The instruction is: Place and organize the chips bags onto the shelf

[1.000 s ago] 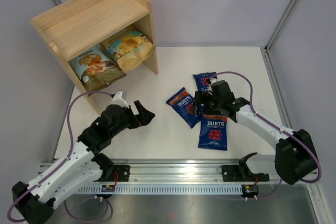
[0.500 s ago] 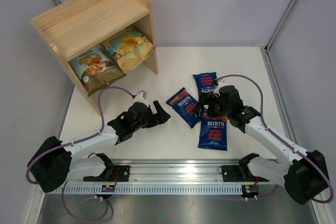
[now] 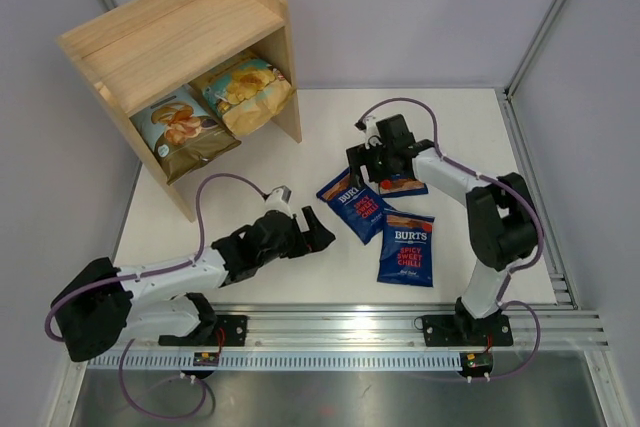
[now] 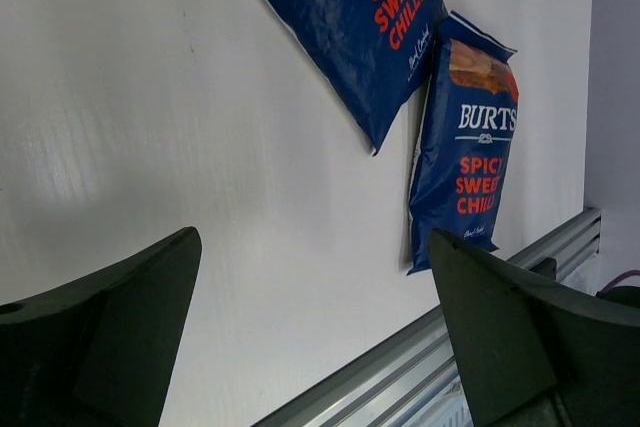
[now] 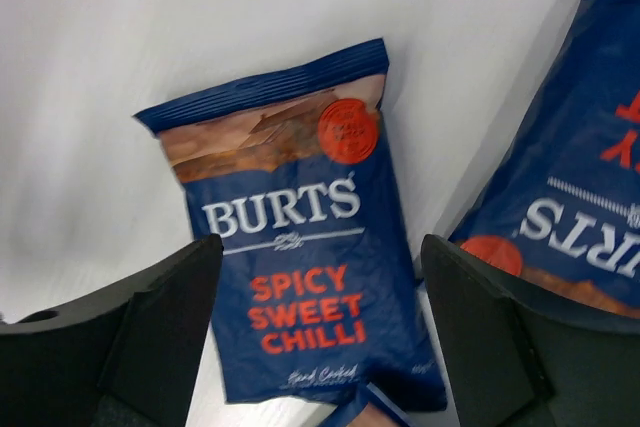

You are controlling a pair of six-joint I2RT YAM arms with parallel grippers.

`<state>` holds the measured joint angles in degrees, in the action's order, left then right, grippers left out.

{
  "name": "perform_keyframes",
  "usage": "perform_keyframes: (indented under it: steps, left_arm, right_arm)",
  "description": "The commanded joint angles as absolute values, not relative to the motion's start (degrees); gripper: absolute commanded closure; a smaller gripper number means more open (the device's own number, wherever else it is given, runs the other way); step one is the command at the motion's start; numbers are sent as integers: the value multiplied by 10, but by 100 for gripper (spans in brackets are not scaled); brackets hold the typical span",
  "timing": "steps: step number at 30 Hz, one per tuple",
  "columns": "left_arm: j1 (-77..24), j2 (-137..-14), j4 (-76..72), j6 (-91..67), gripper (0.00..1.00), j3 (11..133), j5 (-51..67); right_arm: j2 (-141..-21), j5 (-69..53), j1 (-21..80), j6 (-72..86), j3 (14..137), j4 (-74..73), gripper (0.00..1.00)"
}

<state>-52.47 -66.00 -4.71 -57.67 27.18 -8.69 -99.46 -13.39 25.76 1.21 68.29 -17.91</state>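
My gripper will crease the pinched end of the middle Burts bag (image 3: 357,207) when I lift it, but the bag's body will stay puffed, because the bag swells behind its thin lower corner (image 3: 366,239).
The wooden shelf (image 3: 180,37) stands at the far left. The pale blue-olive bag (image 3: 180,127) and the tan-yellow bag (image 3: 245,92) lie on its lower tier. Three dark blue Burts bags lie flat on the table: a middle one (image 3: 352,204), a near one (image 3: 408,249) and a far one (image 3: 402,185) partly under my right arm. My left gripper (image 3: 318,234) is open and empty, low over the table just left of the middle bag (image 4: 350,17). My right gripper (image 3: 366,162) is open and empty above a Burts bag (image 5: 290,247).
The metal rail (image 3: 340,322) runs along the near table edge and shows in the left wrist view (image 4: 400,382). Grey walls and frame posts (image 3: 545,22) enclose the table. The shelf's upper tier (image 3: 170,47) holds nothing.
My left arm has reached to the right toward the Burts bags. My right gripper has moved away from the near bag, to the far end of the middle one. No bag has moved.
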Motion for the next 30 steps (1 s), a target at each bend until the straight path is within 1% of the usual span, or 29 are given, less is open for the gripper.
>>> perform_keyframes:
  steps: [1,4,6,9,10,11,13,16,17,18,19,20,22,26,27,30]
  left_arm:
    - [-535,-625,-57,-578,1,253,-103]
    - [-540,-600,-53,-572,1,238,-95]
    - [-541,-590,-42,-568,1,233,-96]
    - [-541,-570,-28,-559,1,225,-98]
    - [-541,-567,-24,-557,1,222,-99]
    - [-541,-562,-21,-556,1,221,-100]
    - [-541,-555,-17,-556,1,216,-102]
    - [-541,-544,-15,-558,1,206,-107]
    - [-541,-541,-15,-559,1,201,-110]
    - [-541,-536,-14,-560,1,200,-115]
    - [-541,-534,-13,-559,1,200,-117]
    - [-541,-534,-15,-558,1,200,-120]
    - [-541,-540,-24,-549,1,204,-120]
    - [-541,-560,-70,-504,1,227,-109]
    - [-541,-565,-82,-496,1,234,-106]
    - [-541,-581,-139,-475,1,235,-97]
  right_arm:
    - [-1059,-162,246,-48,749,-197,13]
    - [-1108,-153,245,-45,777,-194,16]
    - [-1131,-174,245,-44,791,-211,22]
    - [-1143,-192,246,-26,779,-189,38]
    - [-1139,-195,245,-15,767,-183,50]
    - [-1135,-197,245,-6,758,-159,54]
    - [-1122,-200,245,23,730,-138,57]
    - [-1100,-197,245,48,699,-109,73]
    - [-1092,-194,246,59,689,-91,82]
    - [-1082,-192,245,70,679,-81,84]
    - [-1060,-192,246,96,659,-59,90]
    - [-1048,-188,246,112,649,-47,100]
    - [-1006,-192,248,167,614,-13,100]
    - [-938,-142,257,283,570,41,100]
    - [-911,-122,258,340,545,52,100]
    - [-864,-106,258,424,508,88,100]
